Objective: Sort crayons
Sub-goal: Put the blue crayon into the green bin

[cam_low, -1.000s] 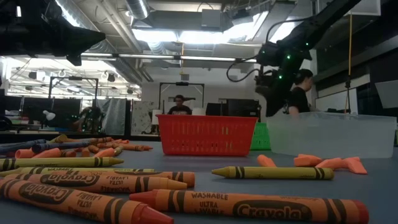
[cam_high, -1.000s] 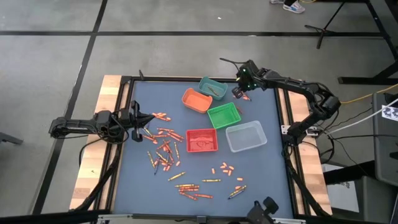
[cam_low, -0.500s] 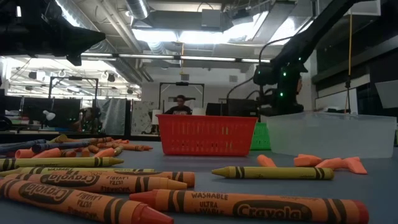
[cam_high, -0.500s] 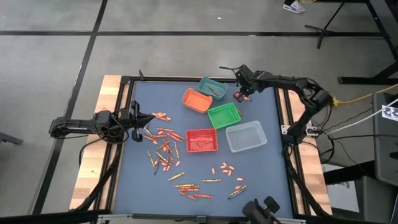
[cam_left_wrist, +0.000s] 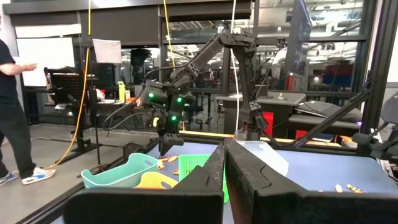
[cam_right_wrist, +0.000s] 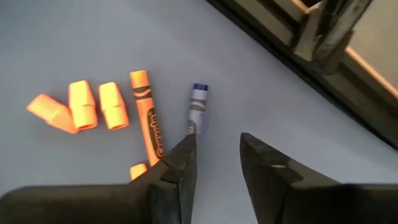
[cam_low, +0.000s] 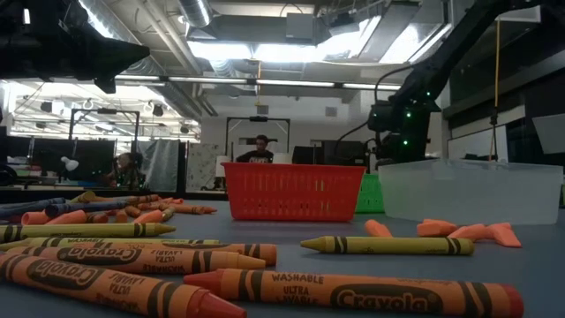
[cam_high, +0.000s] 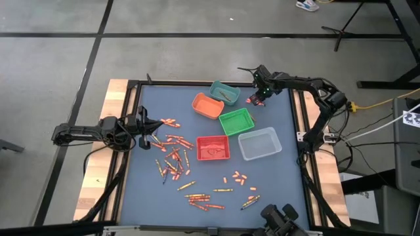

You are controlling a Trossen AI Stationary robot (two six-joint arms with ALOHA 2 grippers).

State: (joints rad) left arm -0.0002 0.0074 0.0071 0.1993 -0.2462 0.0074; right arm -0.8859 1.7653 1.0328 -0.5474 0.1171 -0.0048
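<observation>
The blue crayon's near end (cam_right_wrist: pixel 192 129) runs behind one fingertip of my right gripper, so I should shift both fingers astride the crayon's body (cam_right_wrist: pixel 197 110) before closing.
Crayons lie loose on the blue table: a pile (cam_high: pixel 172 157) at the left and more (cam_high: pixel 207 200) near the front edge. My right gripper (cam_right_wrist: pixel 217 146) stands open, fingers pointing down, low over a small group at the far right (cam_high: pixel 256 99): an orange crayon (cam_right_wrist: pixel 148 118), a blue crayon (cam_right_wrist: pixel 196 106) and several orange stubs (cam_right_wrist: pixel 93 106), all flat on the table. My left gripper (cam_left_wrist: pixel 224 168) is shut and holds nothing, at the table's left edge (cam_high: pixel 154 126) beside the pile. My right gripper has one fingertip (cam_right_wrist: pixel 183 152) in front of the blue crayon's near end (cam_right_wrist: pixel 191 127). Whether it touches the crayon I cannot tell. The crayon lies flat on the table.
Five bins stand mid-table: teal (cam_high: pixel 224 93), orange (cam_high: pixel 207 105), green (cam_high: pixel 236 122), red (cam_high: pixel 212 148), clear (cam_high: pixel 260 143). Stubs (cam_high: pixel 236 177) lie in front of the red bin. The table's dark frame rail (cam_right_wrist: pixel 292 68) runs close past the right gripper. A person (cam_low: pixel 259 150) stands in the room behind.
My right gripper has come down toward the table at the far right corner, shifting a little toward the right edge, and now hangs low over the small crayon group.
</observation>
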